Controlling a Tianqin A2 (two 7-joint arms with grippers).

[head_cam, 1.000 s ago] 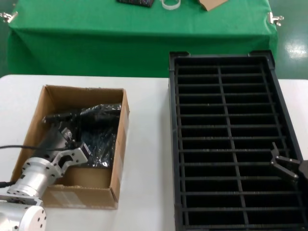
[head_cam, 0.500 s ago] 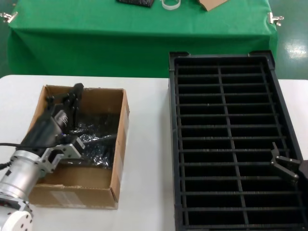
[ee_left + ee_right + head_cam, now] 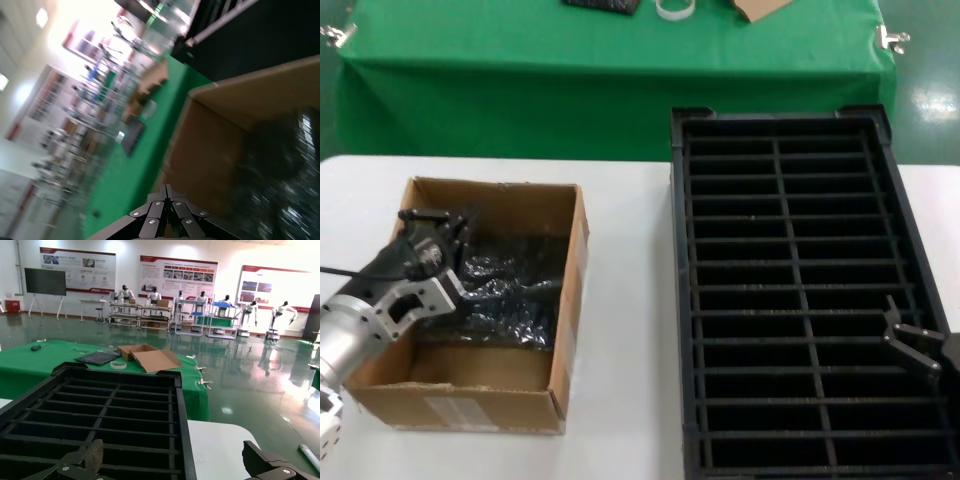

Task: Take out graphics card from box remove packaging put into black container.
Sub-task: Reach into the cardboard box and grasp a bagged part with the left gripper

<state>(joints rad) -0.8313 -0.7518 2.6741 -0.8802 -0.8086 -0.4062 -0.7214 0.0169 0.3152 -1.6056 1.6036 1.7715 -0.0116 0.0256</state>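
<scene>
The robot's left gripper is closed and empty beside the bag's far edge (image 3: 500, 241), so it should open, reach lower over the bag (image 3: 480, 270) and pinch the bag's plastic before it lifts.
The brown cardboard box (image 3: 572, 262) stands on the left of the white table. Inside it lies the packaging (image 3: 512, 286), a dark, shiny, wrinkled bag; the graphics card is hidden. My left gripper (image 3: 424, 224) is inside the box by its far left corner, just above the bag's edge, shut with nothing seen between its fingers. The left wrist view shows the closed gripper (image 3: 166, 189) facing the box's inner wall (image 3: 210, 150), with the bag (image 3: 287, 180) beside it. The black container (image 3: 678, 300) fills the right side. My right gripper (image 3: 912, 345) hovers open over its near right part (image 3: 181, 420).
Behind the white table (image 3: 625, 300) stands a green-covered table (image 3: 610, 70) with a tape ring (image 3: 675, 8), a dark flat item and a cardboard piece. A strip of white table separates the box from the black container.
The left gripper rose from the middle of the box and swung to its far left corner. The bag, bunched up earlier, now lies flatter. The right arm has not moved.
</scene>
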